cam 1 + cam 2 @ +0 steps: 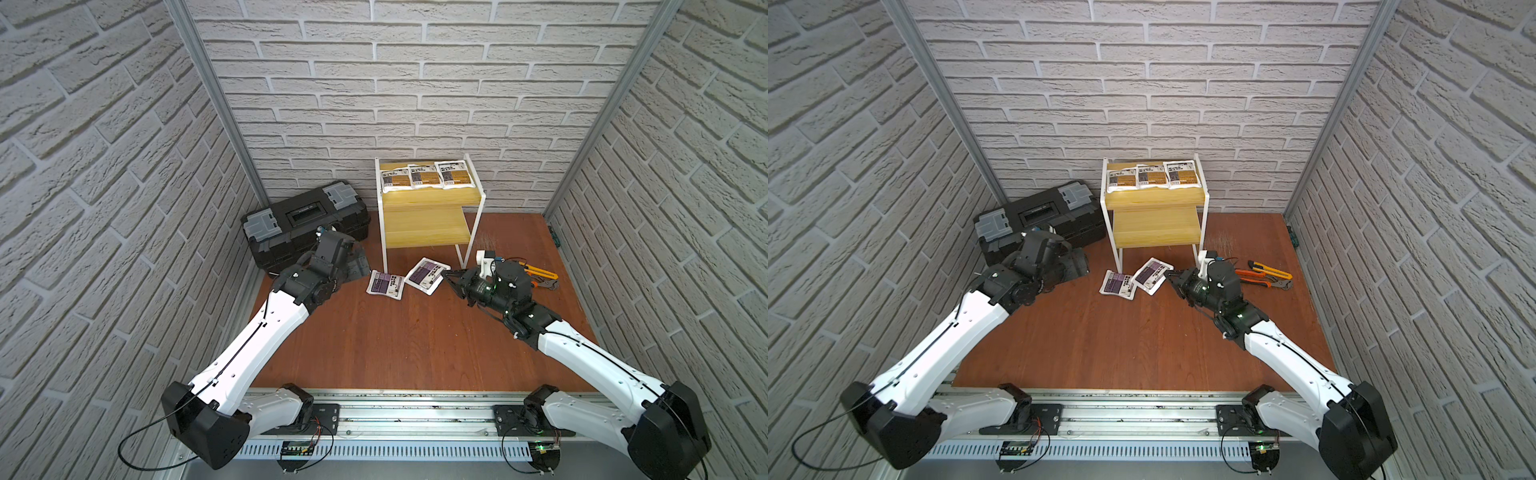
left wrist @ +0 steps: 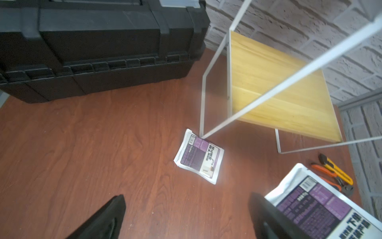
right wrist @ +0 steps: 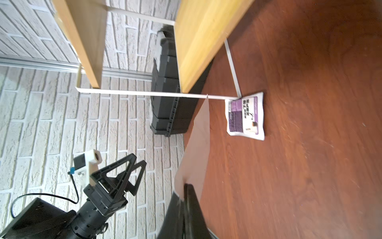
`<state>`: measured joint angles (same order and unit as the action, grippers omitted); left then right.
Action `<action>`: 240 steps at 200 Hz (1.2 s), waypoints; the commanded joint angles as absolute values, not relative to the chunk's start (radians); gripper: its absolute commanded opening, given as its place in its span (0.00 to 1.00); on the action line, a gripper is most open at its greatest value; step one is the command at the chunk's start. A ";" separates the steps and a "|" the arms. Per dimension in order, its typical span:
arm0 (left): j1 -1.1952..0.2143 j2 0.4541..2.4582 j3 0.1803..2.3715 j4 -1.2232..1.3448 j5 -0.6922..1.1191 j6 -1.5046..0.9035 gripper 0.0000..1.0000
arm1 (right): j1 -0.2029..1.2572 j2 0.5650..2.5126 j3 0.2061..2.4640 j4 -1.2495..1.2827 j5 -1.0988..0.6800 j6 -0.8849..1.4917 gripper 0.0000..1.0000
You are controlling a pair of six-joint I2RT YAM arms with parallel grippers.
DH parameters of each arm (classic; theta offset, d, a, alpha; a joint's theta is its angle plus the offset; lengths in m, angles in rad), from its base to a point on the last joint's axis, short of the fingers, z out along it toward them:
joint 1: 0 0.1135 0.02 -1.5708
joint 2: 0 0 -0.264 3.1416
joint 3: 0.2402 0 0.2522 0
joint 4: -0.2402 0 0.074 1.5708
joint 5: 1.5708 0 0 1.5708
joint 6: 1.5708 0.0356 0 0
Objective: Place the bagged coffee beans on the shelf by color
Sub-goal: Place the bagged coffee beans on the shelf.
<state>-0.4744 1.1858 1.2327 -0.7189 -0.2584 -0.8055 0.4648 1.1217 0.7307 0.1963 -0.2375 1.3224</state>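
Note:
My right gripper should keep carrying the purple bag [image 1: 425,274] by one edge, label up, until the bag lies on the lower board [image 1: 426,229], which is empty.
Three orange-brown labelled bagged coffee beans [image 1: 424,176] lie side by side on the top board of the shelf [image 1: 424,232], whose lower board is bare. Two purple-labelled bags are in front of the shelf. One purple bag [image 1: 385,284] lies flat on the table by the shelf's front left leg and also shows in the left wrist view [image 2: 198,157]. My right gripper [image 1: 448,277] is shut on the edge of the other purple bag [image 1: 427,275], which shows edge-on in the right wrist view [image 3: 196,144]. My left gripper [image 1: 359,266] stands open and empty beside the toolbox.
A black toolbox [image 1: 305,224] with grey latches sits left of the shelf against the wall. Orange pliers [image 1: 540,283] and a yellow utility knife [image 1: 536,272] lie right of my right gripper. Brick walls close in on three sides.

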 commanded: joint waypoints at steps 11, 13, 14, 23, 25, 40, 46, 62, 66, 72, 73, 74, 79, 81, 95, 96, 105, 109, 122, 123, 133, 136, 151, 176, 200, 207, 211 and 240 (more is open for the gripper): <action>-0.403 1.188 1.218 -0.689 -0.189 -0.779 0.99 | 0.487 1.192 0.763 0.444 -0.083 1.342 0.02; -0.400 1.190 1.219 -0.688 -0.185 -0.777 0.99 | 0.488 1.199 0.764 0.454 -0.079 1.343 0.02; -0.399 1.191 1.219 -0.687 -0.184 -0.777 0.99 | 0.488 1.202 0.765 0.460 -0.077 1.344 0.02; -0.391 1.199 1.221 -0.684 -0.177 -0.771 0.98 | 0.490 1.229 0.775 0.490 -0.061 1.355 0.03; -0.389 1.201 1.222 -0.684 -0.175 -0.771 0.98 | 0.489 1.236 0.777 0.499 -0.056 1.358 0.03; -0.383 1.214 1.226 -0.680 -0.162 -0.761 0.99 | 0.493 1.286 0.794 0.551 -0.034 1.374 0.03; -0.382 1.219 1.227 -0.680 -0.160 -0.756 0.98 | 0.495 1.305 0.803 0.572 -0.027 1.379 0.03; -0.378 1.230 1.227 -0.680 -0.152 -0.750 0.98 | 0.497 1.358 0.834 0.609 -0.013 1.383 0.03; -0.378 1.231 1.226 -0.680 -0.151 -0.749 0.99 | 0.499 1.370 0.839 0.622 -0.007 1.384 0.03; -0.376 1.234 1.224 -0.679 -0.148 -0.749 0.98 | 0.500 1.393 0.853 0.643 -0.003 1.385 0.03; -0.375 1.234 1.224 -0.679 -0.148 -0.749 0.98 | 0.500 1.393 0.853 0.643 -0.003 1.385 0.03; -0.375 1.234 1.224 -0.678 -0.147 -0.749 0.99 | 0.500 1.396 0.855 0.644 -0.002 1.386 0.03; -0.373 1.235 1.222 -0.678 -0.144 -0.749 0.98 | 0.502 1.410 0.866 0.647 0.001 1.386 0.03; -0.374 1.236 1.221 -0.677 -0.143 -0.747 0.98 | 0.502 1.415 0.872 0.649 0.003 1.386 0.03; -0.372 1.236 1.215 -0.671 -0.137 -0.745 0.98 | 0.505 1.449 0.895 0.656 0.025 1.390 0.03; -0.371 1.236 1.214 -0.670 -0.137 -0.745 0.98 | 0.505 1.450 0.896 0.656 0.027 1.391 0.03; -0.373 1.237 1.211 -0.668 -0.134 -0.744 0.98 | 0.505 1.472 0.910 0.659 0.042 1.392 0.03; -0.371 1.238 1.209 -0.667 -0.132 -0.744 0.98 | 0.504 1.482 0.917 0.661 0.048 1.392 0.03; -0.370 1.238 1.204 -0.664 -0.131 -0.744 0.98 | 0.506 1.514 0.939 0.652 0.066 1.396 0.03; -0.370 1.238 1.203 -0.664 -0.130 -0.744 0.98 | 0.506 1.517 0.941 0.652 0.067 1.395 0.03; -0.367 1.238 1.200 -0.660 -0.126 -0.744 0.99 | 0.511 1.541 0.957 0.638 0.090 1.397 0.03; -0.368 1.240 1.199 -0.658 -0.124 -0.744 0.98 | 0.513 1.547 0.961 0.634 0.098 1.396 0.03; -0.368 1.246 1.194 -0.650 -0.114 -0.747 0.99 | 0.526 1.584 0.976 0.626 0.146 1.399 0.03; -0.368 1.258 1.195 -0.638 -0.098 -0.749 0.99 | 0.556 1.644 1.004 0.594 0.227 1.409 0.03; -0.368 1.268 1.196 -0.629 -0.087 -0.750 0.99 | 0.584 1.693 1.040 0.552 0.282 1.433 0.03; -0.367 1.271 1.195 -0.627 -0.085 -0.750 0.99 | 0.592 1.706 1.051 0.544 0.296 1.436 0.03; -0.367 1.272 1.195 -0.625 -0.081 -0.752 0.99 | 0.597 1.712 1.058 0.536 0.304 1.438 0.03; -0.368 1.279 1.189 -0.608 -0.065 -0.767 0.99 | 0.626 1.746 1.112 0.435 0.392 1.464 0.03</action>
<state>-0.3748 1.2724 1.2030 -0.6579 -0.0868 -0.7609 0.6014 1.7351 1.0576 0.4931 0.2790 1.4322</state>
